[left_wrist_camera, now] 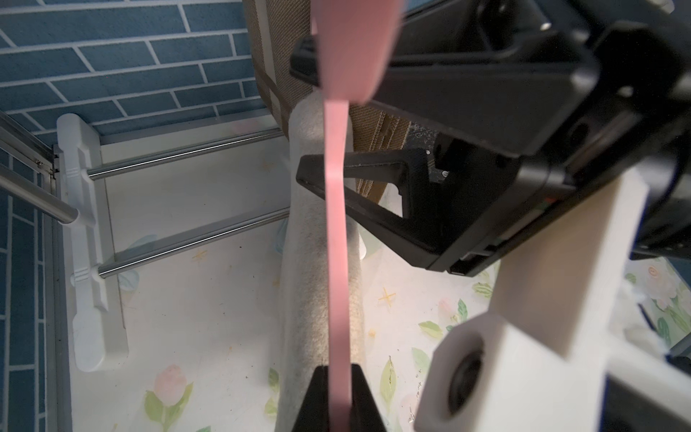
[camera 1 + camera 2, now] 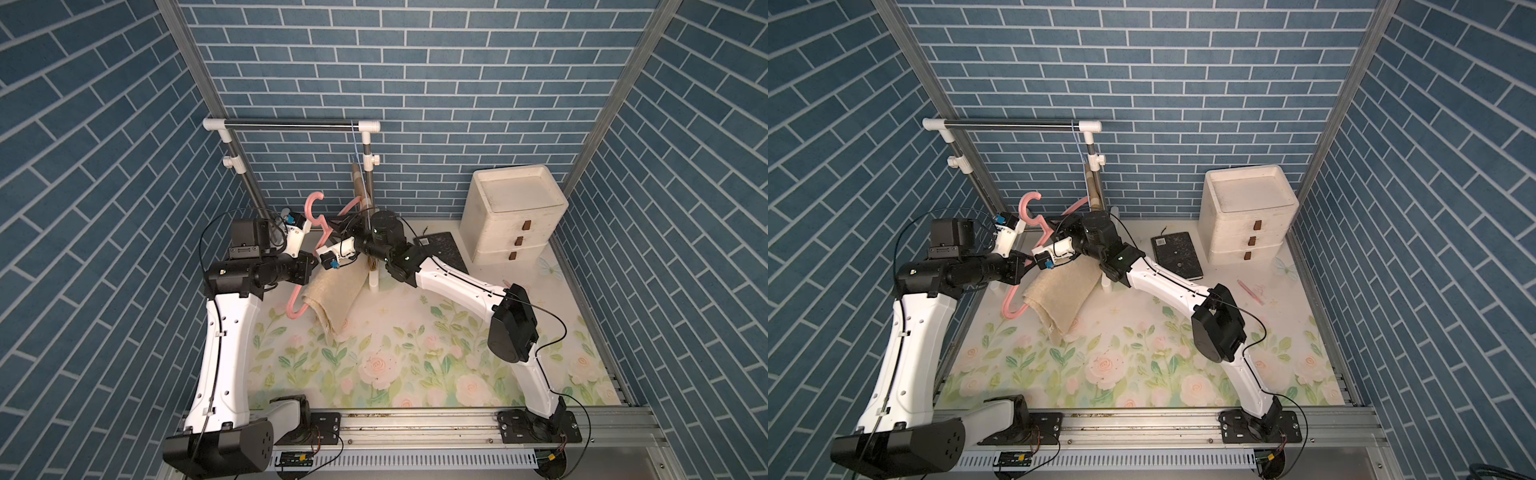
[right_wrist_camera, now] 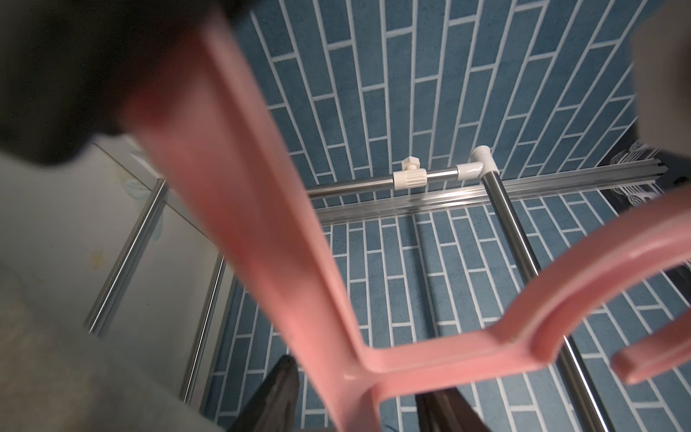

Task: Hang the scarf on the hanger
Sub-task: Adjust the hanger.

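My right gripper should hold the hanger steady while my left gripper takes hold again lower down [image 2: 299,293], because my left gripper is holding the pink hanger's arm [image 2: 324,237] near the hanger's hook.
The pink hanger [image 2: 309,208] [image 2: 1027,203] is held tilted above the floral mat near the back left. A beige scarf [image 2: 332,299] [image 2: 1059,295] is draped over its lower bar, with its end resting on the mat. My left gripper [image 2: 309,266] [image 1: 338,374] is shut on a thin pink arm of the hanger [image 1: 336,224], and the scarf [image 1: 310,262] runs beneath it. My right gripper [image 2: 332,228] [image 3: 359,404] straddles the hanger [image 3: 261,224] where hook meets shoulder. Its jaws are open, with a gap showing on one side.
A steel clothes rail [image 2: 291,124] with white joints stands at the back, and a brown cloth [image 2: 358,183] hangs from it on a thin blue hanger. A white drawer unit [image 2: 515,216] stands at the back right. A black notebook [image 2: 1177,253] lies beside it.
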Controlling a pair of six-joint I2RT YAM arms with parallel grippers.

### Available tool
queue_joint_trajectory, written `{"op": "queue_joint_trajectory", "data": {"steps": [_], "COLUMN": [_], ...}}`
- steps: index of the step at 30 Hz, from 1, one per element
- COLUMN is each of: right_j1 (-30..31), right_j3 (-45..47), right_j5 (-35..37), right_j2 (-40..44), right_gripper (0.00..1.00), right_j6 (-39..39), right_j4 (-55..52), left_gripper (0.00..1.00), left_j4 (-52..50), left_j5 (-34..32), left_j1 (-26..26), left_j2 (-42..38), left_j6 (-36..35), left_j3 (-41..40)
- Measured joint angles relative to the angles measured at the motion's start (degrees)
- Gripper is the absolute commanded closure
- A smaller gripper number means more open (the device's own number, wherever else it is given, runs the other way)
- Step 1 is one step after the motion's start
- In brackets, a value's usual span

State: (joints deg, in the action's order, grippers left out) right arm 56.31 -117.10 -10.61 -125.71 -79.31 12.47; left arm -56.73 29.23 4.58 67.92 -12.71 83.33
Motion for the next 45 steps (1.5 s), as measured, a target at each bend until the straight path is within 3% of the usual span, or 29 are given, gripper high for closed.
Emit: {"op": "queue_joint_trajectory", "data": {"steps": [8, 11, 14, 29, 38, 45], "right_j1": [0.0, 0.0, 0.0, -0.8, -1.3, -1.7], "right_j3": [-0.3, -0.3, -0.4, -0.6, -0.6, -0.6], "right_j5": [1.2, 1.2, 1.3, 2.1, 2.0, 1.6], "right_j2": [-1.0, -1.0, -1.1, -2.3, -2.3, -2.1], "right_gripper": [0.87, 1.00, 1.00, 1.00, 1.00, 1.00], "right_j6": [-2.7, -3.1, -3.0, -1.8, -1.3, 0.1], "right_j4": [1.2, 1.4, 1.2, 0.3, 0.0, 0.0], "left_gripper": [0.99, 0.84, 0.76, 0.60, 0.67, 0.82], "left_j4": [-0.4, -0.2, 0.9, 3.5, 3.9, 3.9], "left_j5": [-1.4, -2.3, -3.1, -5.8, -7.5, -7.2], "left_j1": [-0.3, -0.4, -0.4, -0.5, -0.5, -0.5], "left_j2": [-0.7, -1.4, -3.0, -7.2, -7.2, -7.2], "left_j6": [-0.2, -0.2, -0.1, -0.4, -0.8, -1.0], "left_j3": [0.0, -0.6, -2.1, -6.4, -7.5, -7.6]}}
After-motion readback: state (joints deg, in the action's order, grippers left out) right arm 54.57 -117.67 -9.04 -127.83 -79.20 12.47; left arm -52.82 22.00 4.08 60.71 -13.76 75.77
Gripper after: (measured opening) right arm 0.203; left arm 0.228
